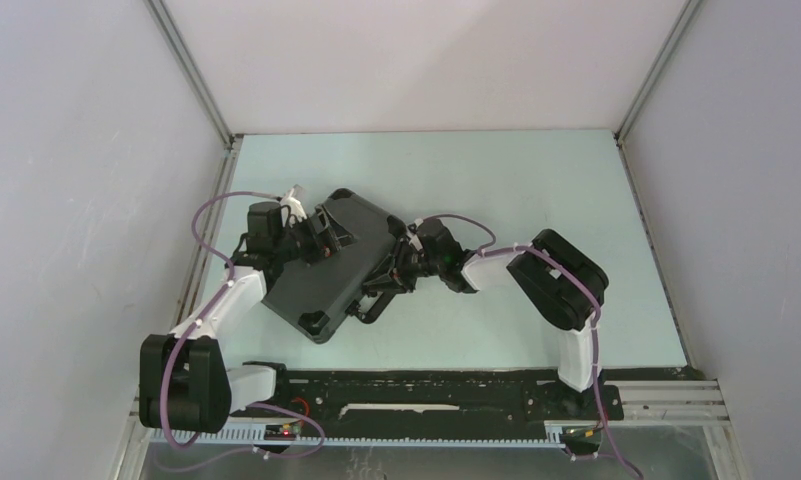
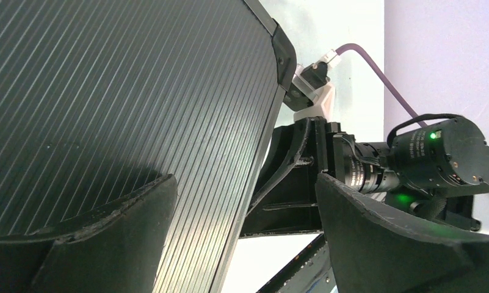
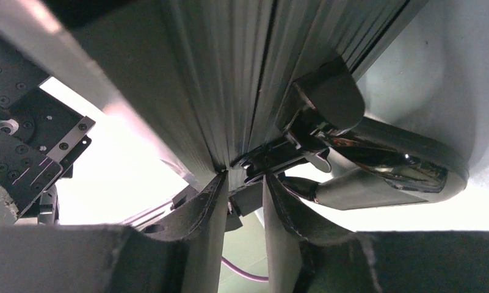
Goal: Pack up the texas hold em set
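The latch (image 3: pixel 277 157) sticks out from the case's seam next to the right gripper's parted fingers, so next the right gripper backs away, closes its fingers and pushes from the case handle's side (image 3: pixel 320 163).
The black ribbed briefcase (image 1: pixel 326 265) lies closed and turned askew on the pale green table (image 1: pixel 536 190). My left gripper (image 1: pixel 311 235) is open at its far-left side. In the left wrist view its jaws (image 2: pixel 245 180) straddle the edge of the ribbed lid (image 2: pixel 138 91) with a wide gap. My right gripper (image 1: pixel 391 272) is at the case's right edge, beside the handle (image 1: pixel 368 305). In the right wrist view its fingers (image 3: pixel 245 180) are pinched on a small black latch (image 3: pixel 249 196) at the case's seam (image 3: pixel 229 73); the glossy handle (image 3: pixel 382 171) is to the right. Chips, card decks, discs and the marker are hidden.
White walls with metal corner posts (image 1: pixel 191 70) enclose the table on three sides. The black rail (image 1: pixel 426 390) holding the arm bases runs along the near edge. The right arm's wrist motor (image 2: pixel 440 152) shows just beyond the case in the left wrist view.
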Controlling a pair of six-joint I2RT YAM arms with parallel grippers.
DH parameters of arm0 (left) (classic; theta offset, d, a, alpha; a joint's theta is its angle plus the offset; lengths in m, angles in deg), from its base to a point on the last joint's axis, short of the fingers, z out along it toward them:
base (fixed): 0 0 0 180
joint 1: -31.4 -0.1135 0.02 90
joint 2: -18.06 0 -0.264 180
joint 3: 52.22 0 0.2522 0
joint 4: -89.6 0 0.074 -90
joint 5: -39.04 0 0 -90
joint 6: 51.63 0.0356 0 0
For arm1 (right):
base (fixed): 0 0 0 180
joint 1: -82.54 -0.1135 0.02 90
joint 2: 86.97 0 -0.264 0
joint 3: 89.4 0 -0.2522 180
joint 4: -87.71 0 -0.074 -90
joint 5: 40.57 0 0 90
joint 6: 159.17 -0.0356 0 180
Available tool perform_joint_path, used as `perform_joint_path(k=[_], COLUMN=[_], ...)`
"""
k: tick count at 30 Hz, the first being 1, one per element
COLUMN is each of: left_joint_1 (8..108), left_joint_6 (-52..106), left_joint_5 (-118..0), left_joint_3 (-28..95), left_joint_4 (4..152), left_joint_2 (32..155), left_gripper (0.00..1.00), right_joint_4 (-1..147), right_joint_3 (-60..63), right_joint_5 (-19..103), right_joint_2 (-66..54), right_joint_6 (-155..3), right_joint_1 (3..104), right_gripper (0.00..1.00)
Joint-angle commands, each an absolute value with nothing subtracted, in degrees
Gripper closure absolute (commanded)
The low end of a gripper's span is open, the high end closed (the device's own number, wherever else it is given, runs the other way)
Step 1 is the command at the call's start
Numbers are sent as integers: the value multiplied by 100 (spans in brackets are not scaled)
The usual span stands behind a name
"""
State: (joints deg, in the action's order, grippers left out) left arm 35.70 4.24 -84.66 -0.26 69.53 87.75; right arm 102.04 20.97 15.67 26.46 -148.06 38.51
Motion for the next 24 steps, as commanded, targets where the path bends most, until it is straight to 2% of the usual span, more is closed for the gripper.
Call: perform_joint_path(k=[1, 6, 10, 12, 17, 20, 22, 24], left_joint_1=[3514, 3494, 3496, 3494, 3496, 3497, 3498, 3516], left_joint_6=[585, 585, 584, 585, 576, 576, 570, 544], left_joint_5=[-7945, -7945, -7954, -7951, -7947, -7944, -7941, -7933], left_joint_3=[-495, -501, -510, -506, -509, -513, -527, -561], left_joint_4=[5694, 5696, 5705, 5703, 5703, 5704, 5703, 5714], left_joint_2=[9088, 9092, 9096, 9096, 9098, 9110, 9107, 9081], left_gripper=[6, 6, 6, 6, 6, 6, 7, 7], right_joint_4=[11105, 11274, 10980, 11153, 11127, 10865, 10463, 10310], right_joint_3=[1596, 1558, 1249, 1243, 1240, 1141, 997, 992], right_joint_5=[2315, 2439, 2378, 2360, 2480, 2498, 2565, 2611], right_joint_2=[2069, 1905, 2022, 2076, 1977, 1838, 1750, 1686], right_joint_6=[-15005, -15064, -15043, -15153, -14899, -14734, -14593, -14547], right_joint_1=[3834, 3808, 3785, 3736, 3641, 3680, 3678, 3663], right_gripper=[61, 63, 82, 87, 87, 83, 71, 66])
